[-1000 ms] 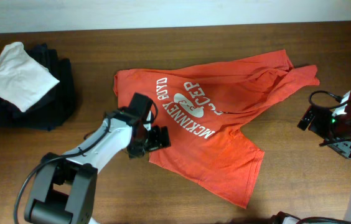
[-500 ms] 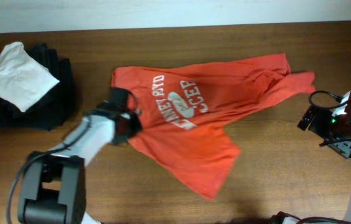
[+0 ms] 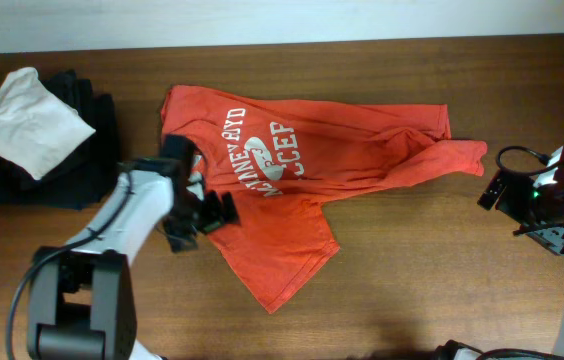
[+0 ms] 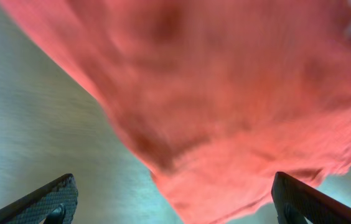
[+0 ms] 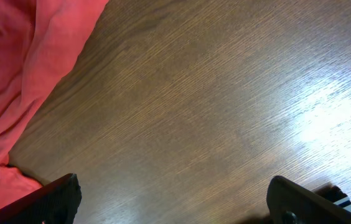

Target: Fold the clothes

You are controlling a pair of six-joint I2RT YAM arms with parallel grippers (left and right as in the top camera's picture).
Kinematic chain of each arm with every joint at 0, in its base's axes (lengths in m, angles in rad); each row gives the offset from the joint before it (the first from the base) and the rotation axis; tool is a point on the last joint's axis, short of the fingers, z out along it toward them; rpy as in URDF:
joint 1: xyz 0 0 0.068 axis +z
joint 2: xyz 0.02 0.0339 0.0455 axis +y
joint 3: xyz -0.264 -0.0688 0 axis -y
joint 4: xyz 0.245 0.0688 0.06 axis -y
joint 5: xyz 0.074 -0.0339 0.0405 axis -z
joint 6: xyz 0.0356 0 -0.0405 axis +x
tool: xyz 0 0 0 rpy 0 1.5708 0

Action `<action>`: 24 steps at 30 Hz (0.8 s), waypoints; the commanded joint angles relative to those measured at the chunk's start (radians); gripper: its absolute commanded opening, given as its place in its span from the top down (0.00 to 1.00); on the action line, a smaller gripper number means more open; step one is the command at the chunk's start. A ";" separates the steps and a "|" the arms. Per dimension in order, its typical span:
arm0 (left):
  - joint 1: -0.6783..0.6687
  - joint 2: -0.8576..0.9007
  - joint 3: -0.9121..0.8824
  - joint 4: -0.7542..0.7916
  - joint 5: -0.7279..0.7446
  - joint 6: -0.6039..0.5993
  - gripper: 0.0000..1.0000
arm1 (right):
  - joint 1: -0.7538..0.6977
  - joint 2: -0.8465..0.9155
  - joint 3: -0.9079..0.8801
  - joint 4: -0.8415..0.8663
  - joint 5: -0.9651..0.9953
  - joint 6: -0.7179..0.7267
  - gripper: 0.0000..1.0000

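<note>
My left gripper is about to lift the orange T-shirt's flap point(image 4: 225, 186), which has loose creases point(image 4: 191, 149), so the flap will bunch up into folds and droop around that gripper when I lift it.
The orange T-shirt point(image 3: 302, 160) with white lettering lies crumpled and spread across the middle of the table, one flap reaching toward the front. My left gripper point(image 3: 205, 213) is open at the shirt's left lower edge. In the left wrist view the blurred orange cloth point(image 4: 225, 93) fills the space above the open jaws point(image 4: 175, 202), and nothing is gripped. My right gripper point(image 3: 495, 190) is open and empty over bare wood just right of the shirt's sleeve. In the right wrist view the shirt's edge point(image 5: 20, 74) shows at the left, apart from the jaws point(image 5: 175, 202).
A pile of dark clothes point(image 3: 92, 150) with a white garment point(image 3: 27, 120) on top sits at the back left. The brown wooden table point(image 3: 432, 270) runs to a pale wall at the back. The left arm's base point(image 3: 77, 310) stands at the front left.
The shirt has been dragged to the left and its front flap has swung left with it. My left gripper has let go and now sits open at the shirt's left edge. The right arm has not moved.
</note>
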 commanded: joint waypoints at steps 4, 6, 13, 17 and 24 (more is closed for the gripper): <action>-0.141 0.002 -0.117 0.047 0.034 -0.140 0.01 | -0.005 -0.008 0.016 -0.001 0.017 0.002 0.01; -0.165 0.002 -0.151 0.075 0.026 -0.188 0.01 | -0.005 -0.008 0.016 -0.001 0.016 0.001 0.01; -0.226 0.002 -0.229 0.295 0.057 -0.274 0.33 | -0.005 -0.008 0.016 -0.001 0.016 0.001 0.01; -0.287 0.002 -0.229 0.291 0.096 -0.283 0.36 | -0.005 -0.008 0.016 0.000 0.016 0.001 0.02; -0.343 0.002 -0.229 0.259 0.074 -0.283 0.35 | -0.005 -0.008 0.016 -0.001 0.017 0.001 0.01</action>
